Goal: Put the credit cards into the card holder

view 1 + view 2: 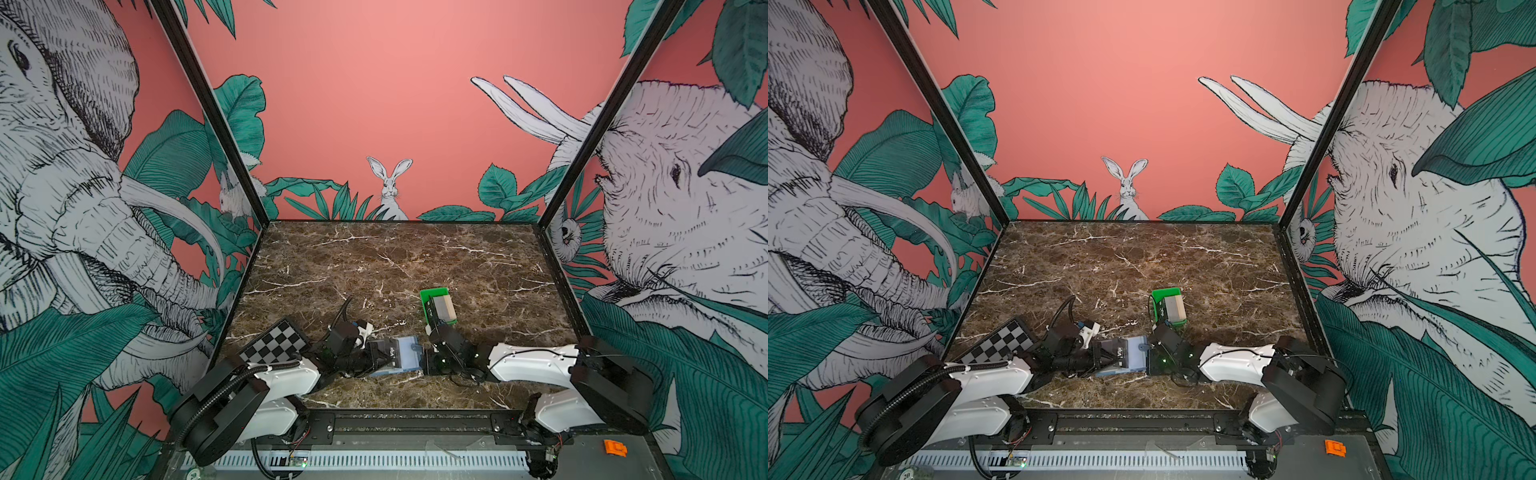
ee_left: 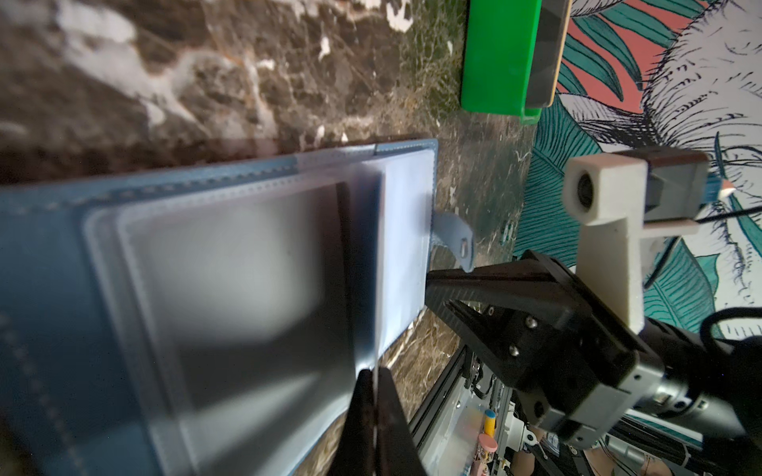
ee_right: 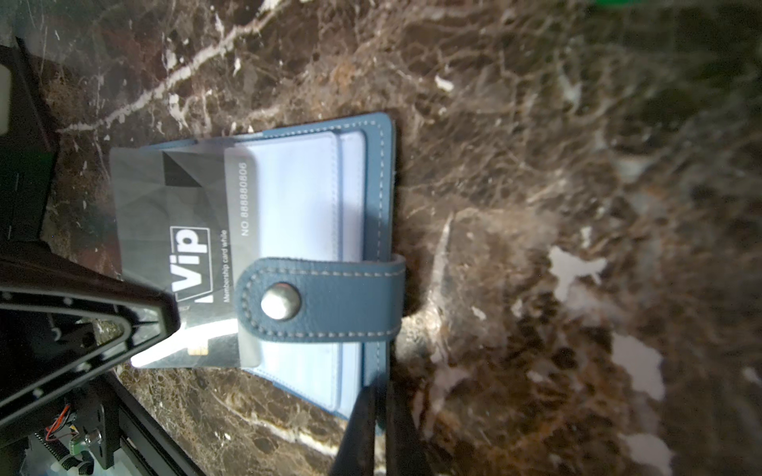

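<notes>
The black VIP card is only partly inside the clear pocket (image 3: 246,198), held by my left gripper, so I should open my fingers and push its outer end (image 3: 129,238) farther in.
The slate-blue card holder (image 1: 406,353) (image 1: 1137,353) lies open on the marble near the front, its snap tab (image 3: 321,301) sticking up from the cover's right edge. A black "VIP" credit card (image 3: 173,230) (image 1: 392,353) sits partly inside a clear pocket, and my left gripper (image 2: 375,395) (image 1: 384,354) is shut on its outer end. My right gripper (image 3: 381,397) (image 1: 424,358) is shut on the holder's blue cover edge (image 3: 379,362). More credit cards (image 1: 444,309) (image 1: 1174,308), grey and beige, lie stacked in the green tray (image 1: 428,296).
The green tray (image 1: 1160,294) (image 2: 499,57) stands just behind the right gripper. A checkerboard plate (image 1: 276,343) lies at the front left, beside the left arm. Printed walls close in the marble table (image 1: 374,257) on three sides. An orange part (image 1: 615,448) lies off the table at the front right.
</notes>
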`<state>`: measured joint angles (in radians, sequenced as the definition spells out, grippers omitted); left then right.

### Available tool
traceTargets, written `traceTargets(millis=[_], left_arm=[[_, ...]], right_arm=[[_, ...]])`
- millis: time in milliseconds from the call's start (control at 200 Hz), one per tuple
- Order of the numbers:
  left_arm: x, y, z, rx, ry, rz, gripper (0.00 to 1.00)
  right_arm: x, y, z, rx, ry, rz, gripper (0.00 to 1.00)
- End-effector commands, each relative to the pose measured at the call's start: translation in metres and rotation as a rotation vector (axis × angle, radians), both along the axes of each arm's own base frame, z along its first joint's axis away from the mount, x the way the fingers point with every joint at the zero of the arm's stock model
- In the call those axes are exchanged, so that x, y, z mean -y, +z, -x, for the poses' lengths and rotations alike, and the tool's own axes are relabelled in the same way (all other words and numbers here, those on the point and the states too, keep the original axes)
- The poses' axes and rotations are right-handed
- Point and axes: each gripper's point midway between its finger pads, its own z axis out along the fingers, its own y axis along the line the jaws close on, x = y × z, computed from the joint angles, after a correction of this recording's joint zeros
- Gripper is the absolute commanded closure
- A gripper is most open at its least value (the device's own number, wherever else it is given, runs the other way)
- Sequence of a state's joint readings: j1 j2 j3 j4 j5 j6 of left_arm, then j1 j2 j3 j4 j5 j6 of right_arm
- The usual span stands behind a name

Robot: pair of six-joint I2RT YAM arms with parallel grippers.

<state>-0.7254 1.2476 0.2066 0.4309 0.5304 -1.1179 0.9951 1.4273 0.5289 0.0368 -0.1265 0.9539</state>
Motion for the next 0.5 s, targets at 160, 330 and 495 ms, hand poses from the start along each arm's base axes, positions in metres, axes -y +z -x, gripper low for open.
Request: traceTargets(millis=[160,330,495], left_arm=[[-0.0004,-0.0071,0.0045,-0.032,-0.006,0.0,0.97],[-0.0018,-0.0128,0.0075,-0.052,-0.019,-0.033,0.93],[-0.0027,-0.0146,0.0089,-0.066,-0.028,-0.054,0.86]], right_arm=[[0.0031,-0.0073,0.0021,-0.006,0.003,0.038,0.91],[0.0039,-0.0075,0.0019,-0.004,-0.003,0.036,0.92],[0.0055,-0.0083,0.0028,-0.005,-0.002,0.041,0.92]])
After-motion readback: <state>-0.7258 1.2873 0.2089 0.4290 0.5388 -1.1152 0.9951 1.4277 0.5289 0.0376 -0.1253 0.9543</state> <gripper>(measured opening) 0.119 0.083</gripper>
